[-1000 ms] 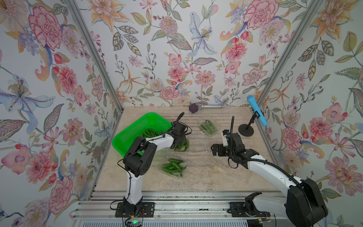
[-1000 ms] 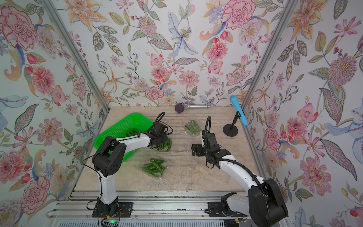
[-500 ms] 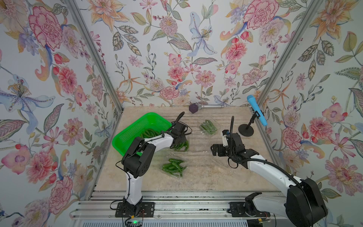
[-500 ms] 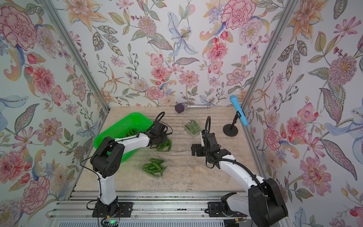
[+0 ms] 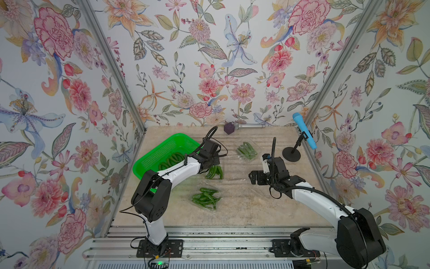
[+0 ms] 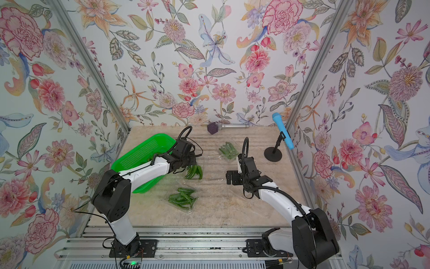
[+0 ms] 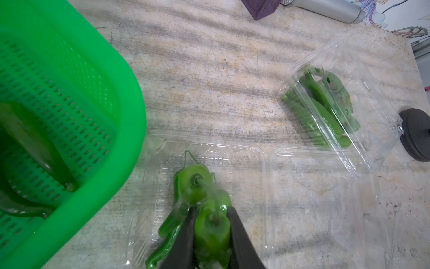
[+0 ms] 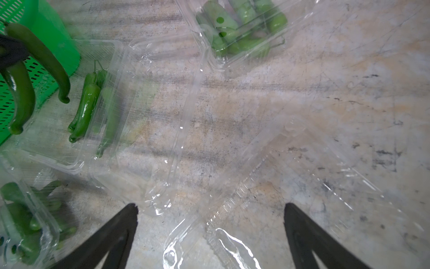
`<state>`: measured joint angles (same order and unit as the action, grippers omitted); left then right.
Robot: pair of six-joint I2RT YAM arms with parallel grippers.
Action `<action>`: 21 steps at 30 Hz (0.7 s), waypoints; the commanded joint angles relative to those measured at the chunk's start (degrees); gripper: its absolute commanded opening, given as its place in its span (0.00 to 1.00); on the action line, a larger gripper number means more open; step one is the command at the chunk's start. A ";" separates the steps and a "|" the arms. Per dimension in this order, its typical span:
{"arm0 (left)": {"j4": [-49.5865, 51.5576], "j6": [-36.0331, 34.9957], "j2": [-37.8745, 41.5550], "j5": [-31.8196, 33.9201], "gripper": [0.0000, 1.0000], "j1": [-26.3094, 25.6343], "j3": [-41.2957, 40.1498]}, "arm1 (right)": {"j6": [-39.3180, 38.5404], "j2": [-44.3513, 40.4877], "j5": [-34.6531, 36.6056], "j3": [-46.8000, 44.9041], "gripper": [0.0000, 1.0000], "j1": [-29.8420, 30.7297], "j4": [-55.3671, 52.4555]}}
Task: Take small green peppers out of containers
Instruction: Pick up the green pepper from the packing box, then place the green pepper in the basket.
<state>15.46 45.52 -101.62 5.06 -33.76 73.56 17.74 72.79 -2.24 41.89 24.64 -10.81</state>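
Observation:
The held peppers (image 8: 26, 92) hang free above the ones in the clear container. My left gripper should keep carrying them until they are over the green basket's bottom (image 5: 175, 152), then let go.
My left gripper (image 7: 210, 214) is shut on a small bunch of green peppers (image 7: 211, 230), held just above an open clear container (image 7: 260, 163) beside the green basket. In both top views the held peppers (image 5: 215, 172) (image 6: 194, 172) are hidden by it. A few peppers (image 8: 86, 104) still lie in that container. Another container (image 5: 206, 198) of peppers sits nearer the front, and a closed one (image 5: 247, 151) sits toward the back. My right gripper (image 8: 210, 207) stands open over an empty open container (image 8: 279, 174), holding nothing.
The green perforated basket (image 5: 160, 151) at the left holds several peppers (image 5: 172, 159). A purple cube (image 5: 229, 128) and a silver microphone (image 5: 251, 126) lie by the back wall. A blue microphone (image 5: 302, 130) on a black round-based stand (image 5: 290, 155) is at the back right.
My left arm's elbow has swung a little to the left and the gripper with its peppers has edged toward the basket. The right arm has not moved.

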 commanded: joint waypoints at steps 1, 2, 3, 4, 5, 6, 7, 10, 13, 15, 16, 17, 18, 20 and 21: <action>4.93 -3.73 4.73 4.87 0.13 0.28 2.67 | -0.07 1.15 -1.42 1.96 1.00 -0.10 1.70; 5.98 -4.30 5.46 5.60 0.13 0.52 3.49 | -0.08 1.54 -1.57 2.18 1.00 -0.03 1.82; 7.21 -5.02 6.30 6.80 0.15 0.79 4.26 | -0.03 2.05 -1.59 2.44 1.00 0.04 1.84; 8.28 -5.69 6.97 7.40 0.17 1.15 5.15 | 0.09 2.62 -1.69 2.97 1.00 0.06 1.84; 8.85 -6.11 7.54 7.43 0.18 1.84 5.52 | 0.06 3.15 -1.87 3.25 1.00 0.06 1.84; 9.38 -6.38 7.95 7.26 0.18 2.87 5.82 | 0.12 3.69 -2.07 3.63 1.00 0.14 2.06; 10.01 -6.60 8.27 6.92 0.19 3.88 6.05 | 0.08 4.23 -2.21 4.04 1.00 0.31 2.10; 11.41 -7.36 8.45 5.73 0.19 8.69 6.00 | 0.27 5.72 -2.32 5.28 1.00 0.77 2.18; 11.46 -8.39 8.37 3.93 0.20 14.12 5.08 | 0.36 6.94 -2.32 5.96 1.00 1.34 2.63; 11.73 -9.22 8.04 3.87 0.20 17.21 4.67 | 0.48 7.62 -2.09 6.35 1.00 1.62 2.68; 11.65 -9.53 7.77 3.59 0.21 18.70 4.42 | 0.63 8.09 -2.04 6.54 1.00 1.67 2.65; 11.52 -9.69 7.55 3.39 0.25 19.94 4.03 | 0.67 8.30 -2.03 6.60 1.00 1.77 2.64; 11.53 -10.04 7.05 2.69 0.33 20.99 3.88 | 1.02 8.59 -1.73 6.69 1.00 1.74 2.55; 12.12 -10.80 5.67 1.94 0.42 22.39 4.21 | 1.46 9.24 -1.41 6.89 1.00 1.84 2.46; 12.30 -11.27 4.96 2.25 0.47 22.71 4.30 | 1.72 9.63 -1.08 7.01 1.00 1.83 2.26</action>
<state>25.52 36.73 -94.28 8.75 -11.42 78.50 18.24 81.41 -4.05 46.96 26.24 -8.71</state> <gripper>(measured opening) 0.444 0.997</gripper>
